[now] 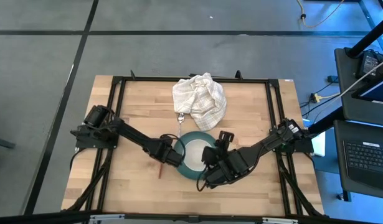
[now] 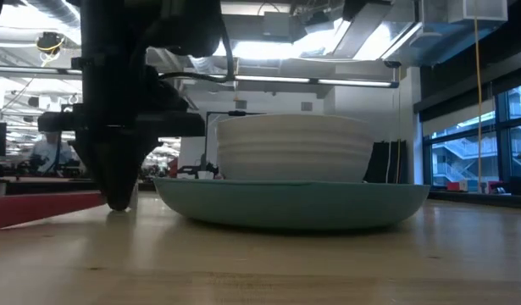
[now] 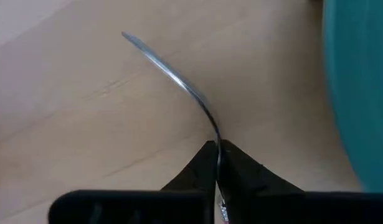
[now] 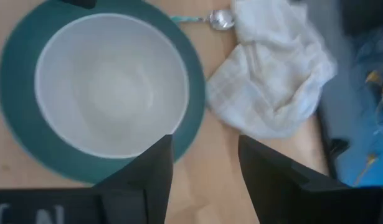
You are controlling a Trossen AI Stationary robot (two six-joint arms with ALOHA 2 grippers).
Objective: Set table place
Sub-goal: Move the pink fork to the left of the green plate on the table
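Observation:
My left gripper should open its fingers to lay the fork flat beside the teal plate [image 3: 269, 118] and then rise clear, because the fork's curved metal end [image 3: 174, 73] is standing on edge in this gripper.
The teal plate [image 1: 192, 169] lies on the table [image 1: 135, 106] with the white bowl [image 1: 196, 150] standing in it; both also show in the low view, the plate [image 2: 294, 206] under the bowl [image 2: 294, 148]. The spoon [image 1: 180, 118] lies beyond the plate, beside the cloth. My left gripper [image 1: 172, 154], at the plate's left, is shut on the red-handled fork [image 1: 160, 169]. My right gripper [image 4: 203, 163] is open and empty, over the plate's right rim [image 4: 191, 127]. My left gripper pinches the fork's metal neck [image 3: 216, 140] between its two fingers, close to the red handle. The fingers point down at the table [image 2: 118, 199]. The curved metal end [image 3: 160, 59] reaches out past the fingertips, and the red handle [image 2: 40, 209] lies low along the table.
A crumpled white checked cloth [image 1: 199, 99] lies at the table's far middle, touching the spoon's bowl end [image 4: 220, 18]. Black frame rails [image 1: 116, 87] run along the table's edges. Bare wood shows at the near left [image 1: 129, 186] and near right.

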